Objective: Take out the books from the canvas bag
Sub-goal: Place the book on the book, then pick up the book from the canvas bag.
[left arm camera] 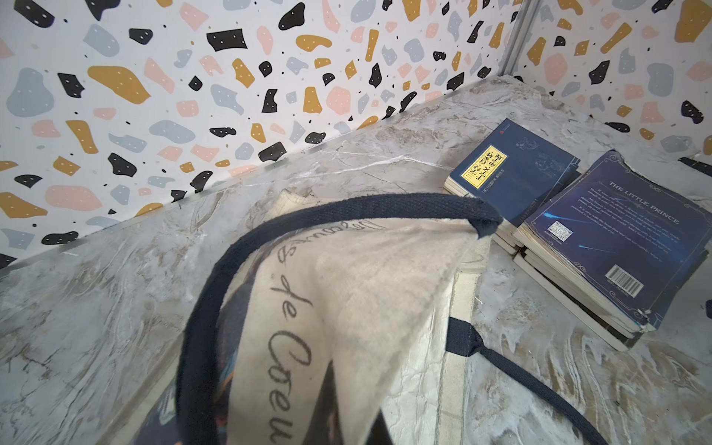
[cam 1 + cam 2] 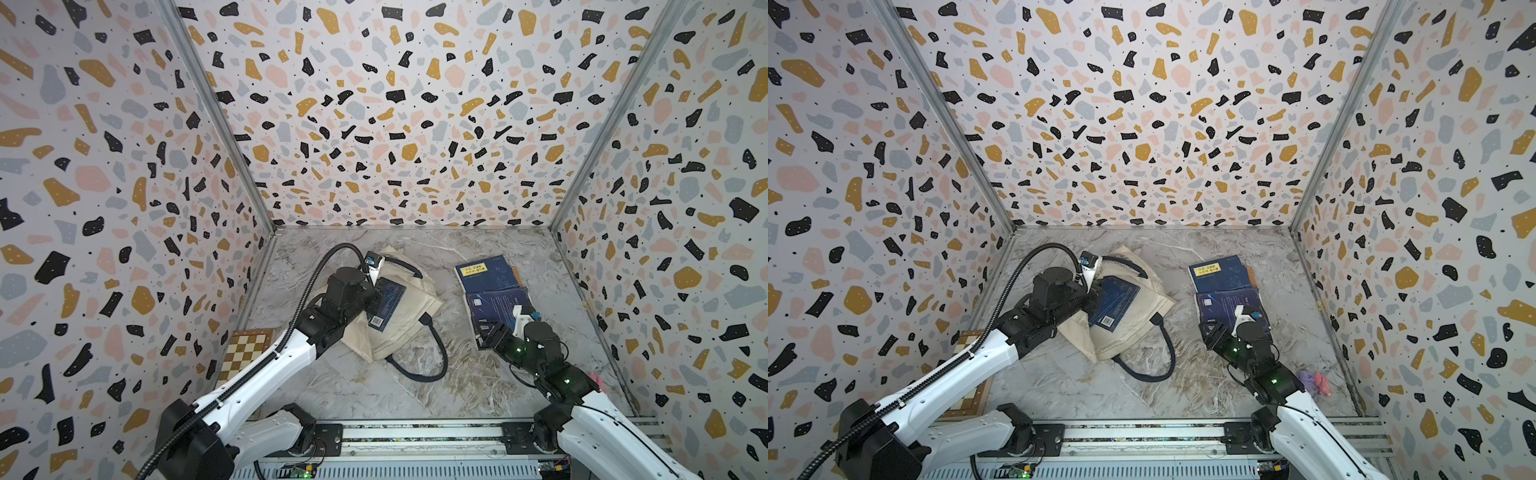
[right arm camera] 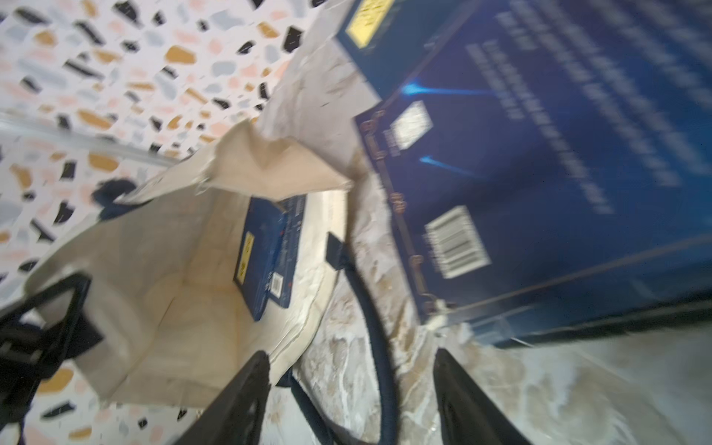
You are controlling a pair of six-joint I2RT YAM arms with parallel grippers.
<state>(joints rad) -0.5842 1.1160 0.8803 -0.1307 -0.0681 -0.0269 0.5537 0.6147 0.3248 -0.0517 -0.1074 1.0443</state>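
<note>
The bag's opening (image 2: 404,325) is held open over the navy book by my left gripper, so my right gripper should go on moving in until its fingers are on both sides of the book's edge (image 2: 392,311).
The cream canvas bag (image 2: 409,328) (image 2: 1129,332) lies at the middle left of the marble table, mouth facing right. My left gripper (image 1: 356,420) is shut on the bag's upper rim cloth (image 1: 366,289) and holds the mouth up. Two navy books (image 2: 386,305) (image 2: 1115,303) (image 3: 266,250) lie inside the bag (image 3: 154,250). Two stacks of books rest on the table to the right: one topped by a yellow label (image 2: 486,272) (image 1: 516,173), one with a barcode back cover (image 2: 496,307) (image 1: 616,239) (image 3: 558,173). My right gripper (image 2: 488,336) (image 3: 350,370) is open and empty, just in front of the nearer stack.
A navy handle loop (image 2: 432,365) trails from the bag across the table toward the front. A wooden chessboard box (image 2: 245,351) lies at the front left under my left arm. A small pink and purple toy (image 2: 1316,382) sits by the right wall.
</note>
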